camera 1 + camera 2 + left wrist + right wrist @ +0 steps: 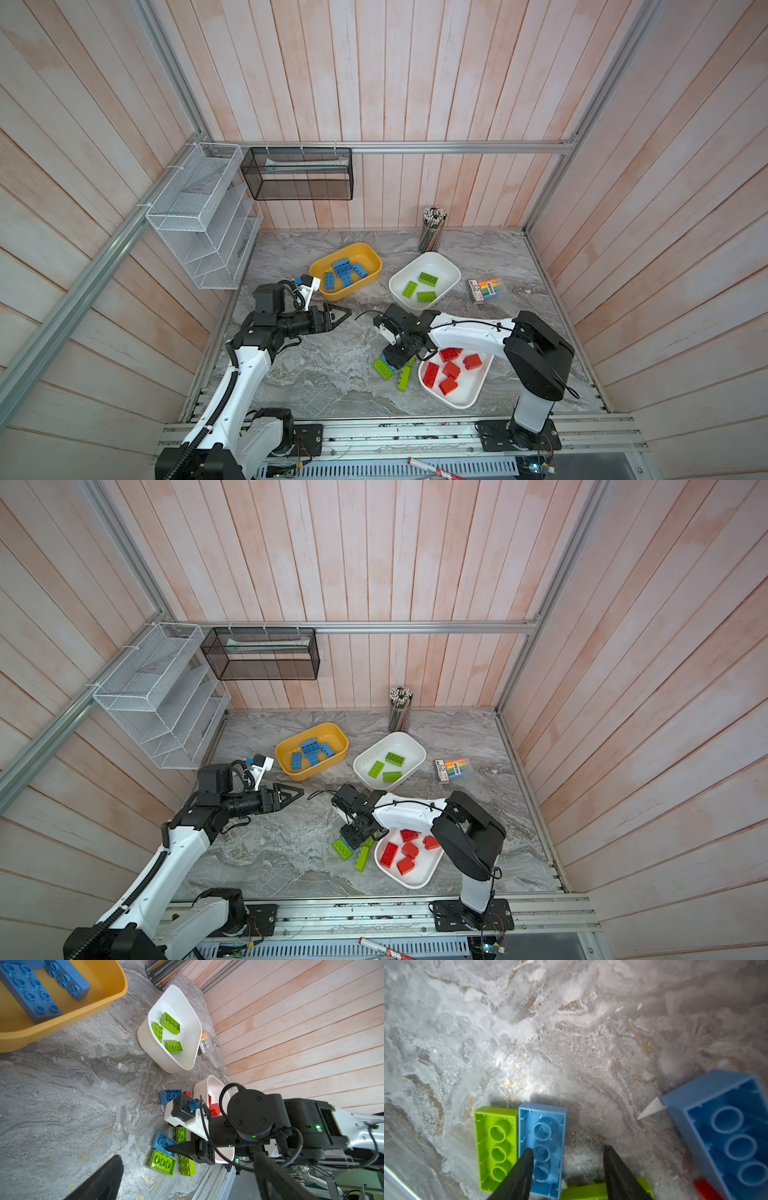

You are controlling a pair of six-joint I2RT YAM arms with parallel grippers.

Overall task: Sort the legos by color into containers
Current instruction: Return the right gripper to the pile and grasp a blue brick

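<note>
The blue lego lies flush (518, 1132) against the green lego with my finger over its hollow, so my right gripper should move over, straddling the blue lego's long sides (542, 1142).
In both top views a yellow tub (367, 254) (335, 732) holds several blue legos (343, 268). Three green legos (427, 279) lie in the far white tub (425, 259), and several red ones (451, 369) in the near white tub (468, 401). Loose bricks lie left of that tub: an upturned blue lego (543, 1138), an upturned green lego (496, 1142) beside it, and another upturned blue lego (726, 1132). My right gripper (568, 1148) (397, 360) hangs over them, open, one fingertip (527, 1155) above the upturned blue brick. My left gripper (343, 312) (188, 1156) is wide open and empty above bare table.
A pencil cup (432, 231) stands at the back wall and a pack of markers (486, 289) lies right of the far white tub. A white wire rack (195, 216) and a black mesh rack (299, 174) hang on the walls. A red marker (428, 467) lies on the front rail.
</note>
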